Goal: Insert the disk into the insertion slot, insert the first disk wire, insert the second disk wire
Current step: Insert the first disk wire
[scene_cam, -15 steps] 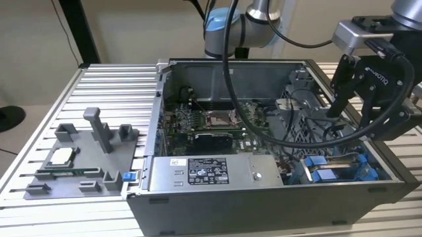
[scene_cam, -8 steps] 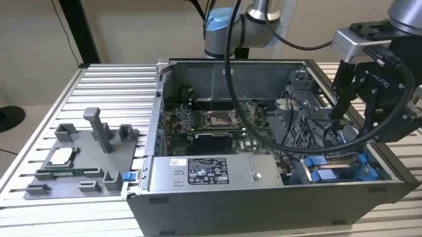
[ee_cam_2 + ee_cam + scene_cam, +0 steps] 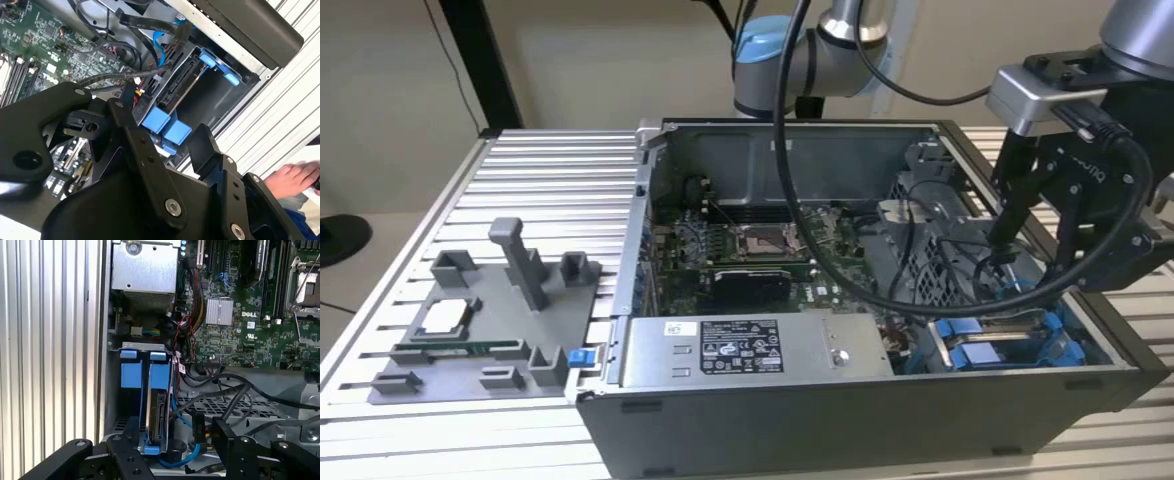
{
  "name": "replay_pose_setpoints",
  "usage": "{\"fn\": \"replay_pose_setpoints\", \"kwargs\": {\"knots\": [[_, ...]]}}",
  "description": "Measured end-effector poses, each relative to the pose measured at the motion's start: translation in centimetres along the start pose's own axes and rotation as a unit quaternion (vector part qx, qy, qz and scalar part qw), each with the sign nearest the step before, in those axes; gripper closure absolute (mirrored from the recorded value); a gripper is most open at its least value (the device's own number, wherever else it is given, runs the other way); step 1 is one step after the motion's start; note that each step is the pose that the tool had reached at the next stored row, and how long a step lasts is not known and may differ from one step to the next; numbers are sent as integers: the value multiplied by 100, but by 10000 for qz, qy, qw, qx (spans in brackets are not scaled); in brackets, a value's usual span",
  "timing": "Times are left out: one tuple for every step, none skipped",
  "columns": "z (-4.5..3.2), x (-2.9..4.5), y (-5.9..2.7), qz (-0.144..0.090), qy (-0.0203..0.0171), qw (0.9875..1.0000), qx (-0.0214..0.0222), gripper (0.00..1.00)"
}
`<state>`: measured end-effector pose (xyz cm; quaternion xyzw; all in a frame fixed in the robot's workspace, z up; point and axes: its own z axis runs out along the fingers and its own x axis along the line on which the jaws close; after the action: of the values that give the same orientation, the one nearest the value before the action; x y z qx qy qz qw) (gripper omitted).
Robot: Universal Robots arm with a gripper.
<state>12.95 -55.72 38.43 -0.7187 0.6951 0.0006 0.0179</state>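
The black cable has a slack bend (image 3: pixel 243 390), so the cable will follow and loop when I carry the small black connector (image 3: pixel 198 426) to the disk.
The disk (image 3: pixel 158 421) stands on edge inside the insertion slot (image 3: pixel 131 376), between blue rails and tabs; in the second wrist view the disk (image 3: pixel 176 86) lies in the same blue-lined insertion slot (image 3: pixel 220 67). My gripper (image 3: pixel 172 452) hovers just above it, open, with one black finger on each side and nothing held. In the second wrist view my gripper (image 3: pixel 159 124) straddles the blue tabs. A black wire connector (image 3: pixel 197 428) and a blue wire (image 3: pixel 181 456) hang beside the disk's end; I cannot tell if either is plugged in. In the exterior view my gripper (image 3: pixel 1047 285) hangs over the insertion slot (image 3: pixel 987 345).
The open dark grey computer case (image 3: pixel 854 410) lies on a ribbed metal table (image 3: pixel 547 180). Its motherboard (image 3: pixel 747 255), silver power-supply box (image 3: pixel 747 350) and metal drive cage (image 3: pixel 235 405) with loose cables surround the bay. A grey fixture (image 3: pixel 480 320) sits at the exterior view's left. A person's hand (image 3: pixel 295 180) rests nearby.
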Motion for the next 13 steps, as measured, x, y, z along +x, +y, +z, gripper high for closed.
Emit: {"fn": "replay_pose_setpoints", "kwargs": {"knots": [[5,0,0,0,0,10000,5,0],[9,-1,1,0,1,10000,14,0],[15,-2,0,0,1,10000,21,0],[21,-4,0,-1,1,10000,26,0],[25,-9,0,-1,2,10000,28,0],[27,-17,0,-1,2,10000,28,0],[29,-29,0,-1,1,10000,29,0],[29,-46,-1,-1,2,10000,29,0],[30,-63,-1,1,2,10000,29,0],[32,-80,-2,4,2,10000,29,0],[32,-91,-2,5,1,10000,29,0],[32,-95,-2,6,0,10000,29,0],[32,-95,-2,6,0,10000,29,0]]}}
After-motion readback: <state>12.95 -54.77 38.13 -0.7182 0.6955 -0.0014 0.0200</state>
